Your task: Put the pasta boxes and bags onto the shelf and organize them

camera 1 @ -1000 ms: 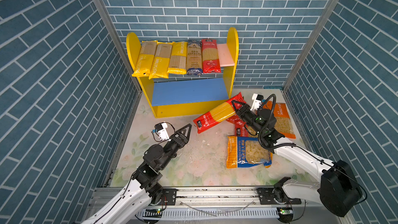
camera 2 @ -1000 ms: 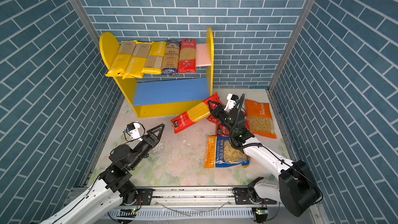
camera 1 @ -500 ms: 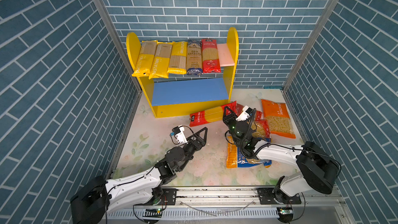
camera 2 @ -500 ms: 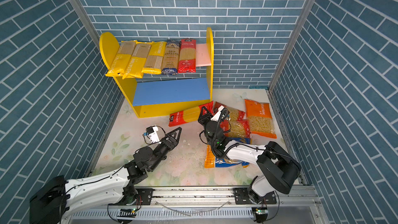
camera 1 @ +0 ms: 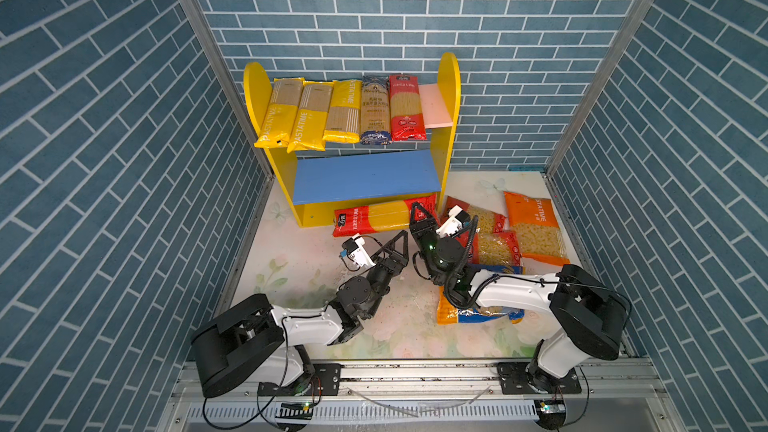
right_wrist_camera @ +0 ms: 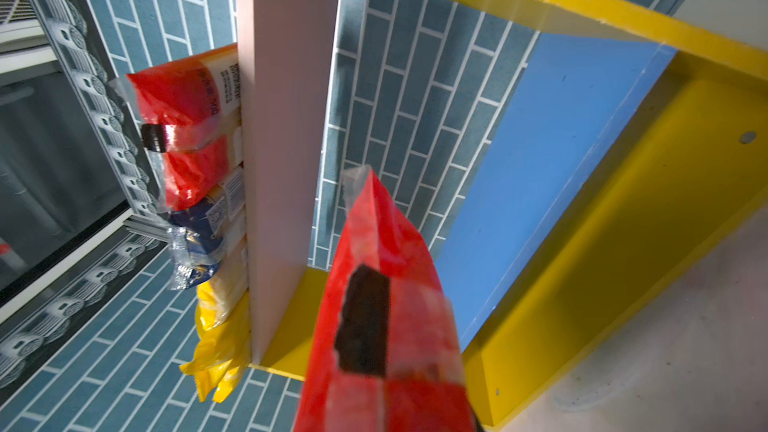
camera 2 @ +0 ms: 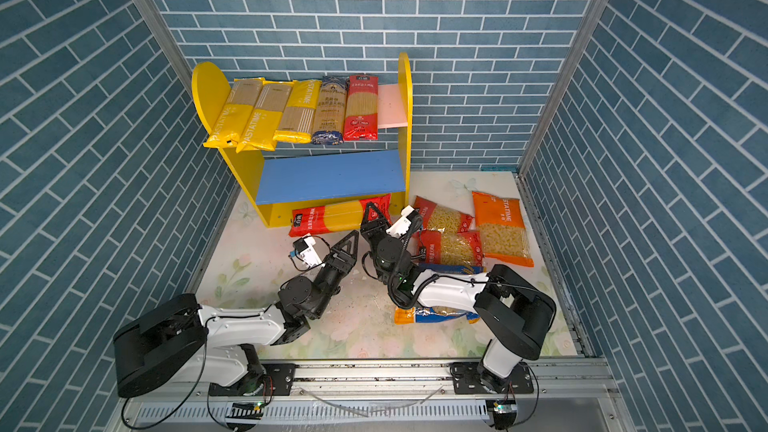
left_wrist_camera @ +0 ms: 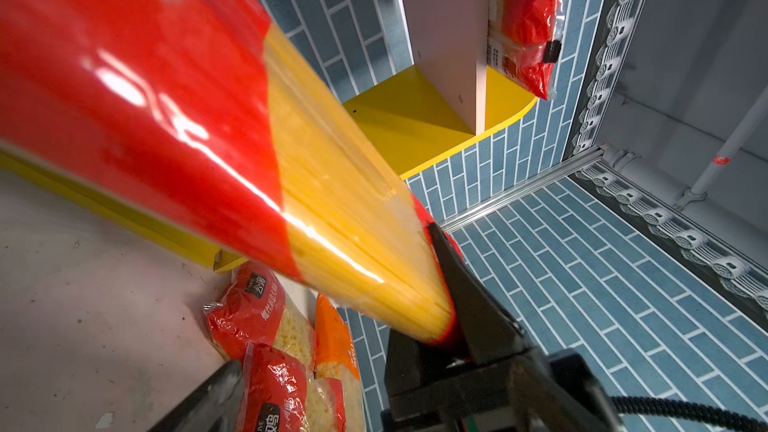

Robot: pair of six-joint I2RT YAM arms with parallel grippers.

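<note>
The red spaghetti pack (camera 1: 374, 216) is held crosswise by its end in the robot's right gripper, so the robot's left gripper should next hold the pack's yellow middle while the right gripper lets go and grabs the pack's end (camera 1: 429, 204) again lengthwise.
The shelf (camera 1: 451, 118) (camera 2: 405, 118) stands at the back, with several spaghetti packs (camera 1: 345, 112) on its pink upper board (right_wrist_camera: 286, 118). Its blue lower board (camera 1: 365, 176) (right_wrist_camera: 561, 160) is bare. A red spaghetti pack with a yellow middle (camera 1: 380, 216) (camera 2: 336, 218) (left_wrist_camera: 208, 118) (right_wrist_camera: 382, 326) is held up in the air in front of the shelf. My right gripper (camera 1: 424, 218) (camera 2: 374, 218) is shut on the pack's right end, which is off the floor. My left gripper (camera 1: 390, 245) (camera 2: 343, 245) stands open just in front of the pack, with nothing in it.
To the right on the floor lie two red short-pasta bags (camera 1: 482, 218) (camera 1: 496, 247) and an orange bag (camera 1: 536, 230). A blue-orange bag (camera 1: 478, 311) sits partly under my right arm. Brick walls close in both sides and the back.
The right gripper has brought the red pack down and to the left, from a tilt to level before the shelf base. The left gripper has moved forward towards it and opened wider.
</note>
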